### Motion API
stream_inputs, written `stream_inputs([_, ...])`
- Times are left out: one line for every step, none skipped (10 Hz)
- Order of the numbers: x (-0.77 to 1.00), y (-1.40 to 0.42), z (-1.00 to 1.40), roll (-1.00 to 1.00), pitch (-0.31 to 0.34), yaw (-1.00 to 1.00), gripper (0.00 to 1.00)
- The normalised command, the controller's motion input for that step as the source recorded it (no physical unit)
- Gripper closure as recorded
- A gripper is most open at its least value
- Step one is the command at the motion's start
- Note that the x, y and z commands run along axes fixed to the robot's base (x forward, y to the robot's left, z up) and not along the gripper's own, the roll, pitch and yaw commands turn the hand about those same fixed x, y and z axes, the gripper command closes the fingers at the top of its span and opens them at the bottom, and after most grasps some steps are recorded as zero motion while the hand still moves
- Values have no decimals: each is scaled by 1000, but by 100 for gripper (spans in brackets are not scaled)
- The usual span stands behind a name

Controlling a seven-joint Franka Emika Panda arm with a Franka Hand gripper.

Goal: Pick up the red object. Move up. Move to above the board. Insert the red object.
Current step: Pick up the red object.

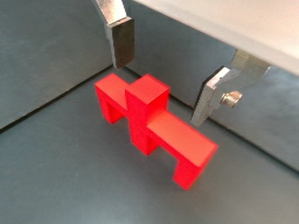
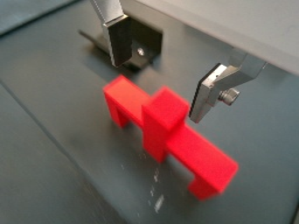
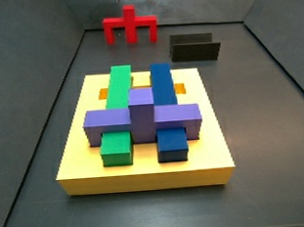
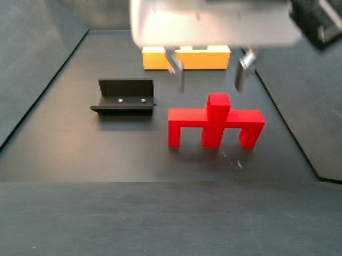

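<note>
Open slots are on both sides of the green and blue blocks. The red object (image 3: 130, 25) will go down legs-first and straddle both blocks when I lower it.
The red object (image 4: 214, 122) stands on the dark floor on its two legs, post upright; it also shows in a side view at the far end (image 3: 130, 27) and in both wrist views (image 1: 149, 118) (image 2: 163, 131). My gripper (image 4: 209, 70) hangs just above the post, open and empty, its fingertips to either side and clear of the piece. It shows in both wrist views (image 1: 160, 93) (image 2: 159, 90), with the post below the gap. The yellow board (image 3: 78, 140) bears green, blue and purple blocks; a strip of it shows behind the gripper (image 4: 201, 60).
The fixture (image 4: 124, 98) stands on the floor beside the red object, also in a side view (image 3: 194, 48) and in a wrist view (image 2: 138, 48). Grey walls enclose the floor on all sides.
</note>
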Motion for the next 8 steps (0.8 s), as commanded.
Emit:
stream_inputs([-274,0,-183,0,-27,-243,0])
stream_inputs([-171,103,-206,0,-24,-186,0])
stream_inputs([-86,131,-271,16,-16,-129,0])
stream_inputs([-23,134,-263,0,-29,0,0])
stream_inputs([0,26,-206,0,-9,0,0])
stream_inputs([60,-20,-140,0,0,0,0])
stream_inputs([69,-86,-89,0,0,111,0])
stream_inputs([9,0,-100,0,0,123,0])
